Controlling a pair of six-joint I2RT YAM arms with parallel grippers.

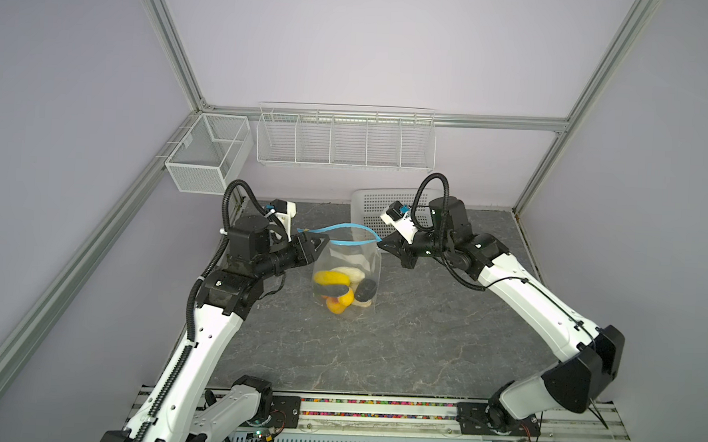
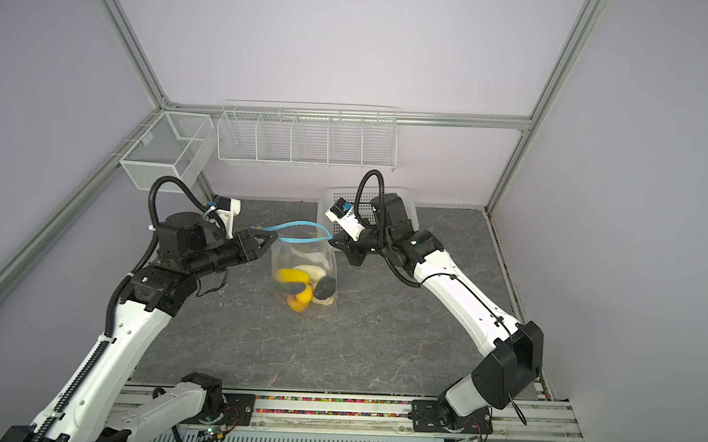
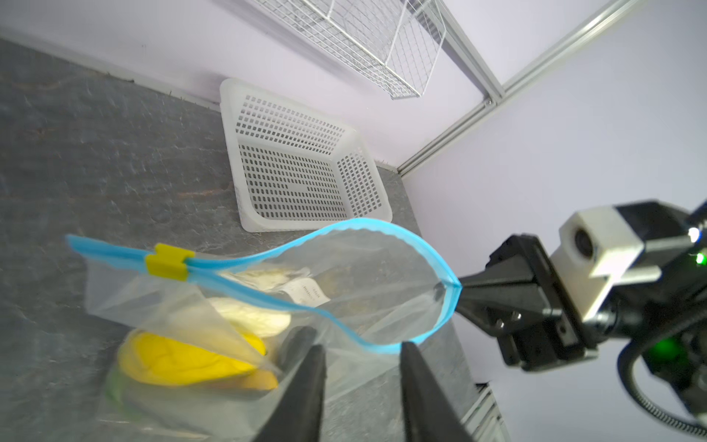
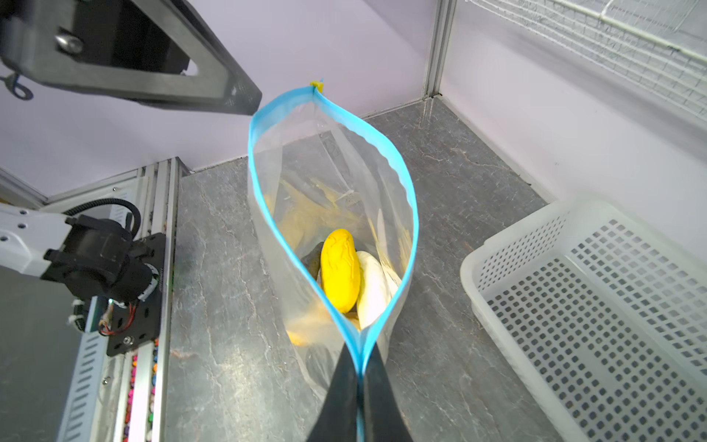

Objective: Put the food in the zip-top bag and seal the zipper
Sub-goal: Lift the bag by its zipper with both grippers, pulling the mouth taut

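My left gripper should move back and go straight at the zipper's loose end (image 3: pixel 87 247), because the yellow slider (image 3: pixel 169 261) is well to the side of my left gripper's fingers.
The zip-top bag (image 1: pixel 348 267) stands upright mid-table in both top views, its mouth spread into an open loop. The food (image 1: pixel 340 290) lies inside at the bottom: yellow, orange, cream and dark pieces, also seen in the right wrist view (image 4: pixel 340 268). The light-blue zipper (image 3: pixel 382 225) rims the mouth, with a yellow slider (image 3: pixel 167 262) near its left end. My right gripper (image 4: pixel 359 344) is shut on the zipper's right end. My left gripper (image 3: pixel 361 346) is open by the mouth's left side, its fingers both outside the near rim, not pinching it.
A white perforated basket (image 1: pixel 382 207) lies behind the bag by the back wall, next to the right arm. A wire rack (image 1: pixel 344 138) and a mesh box (image 1: pixel 206 152) hang on the walls. Grey tabletop (image 1: pixel 420 350) lies in front of the bag.
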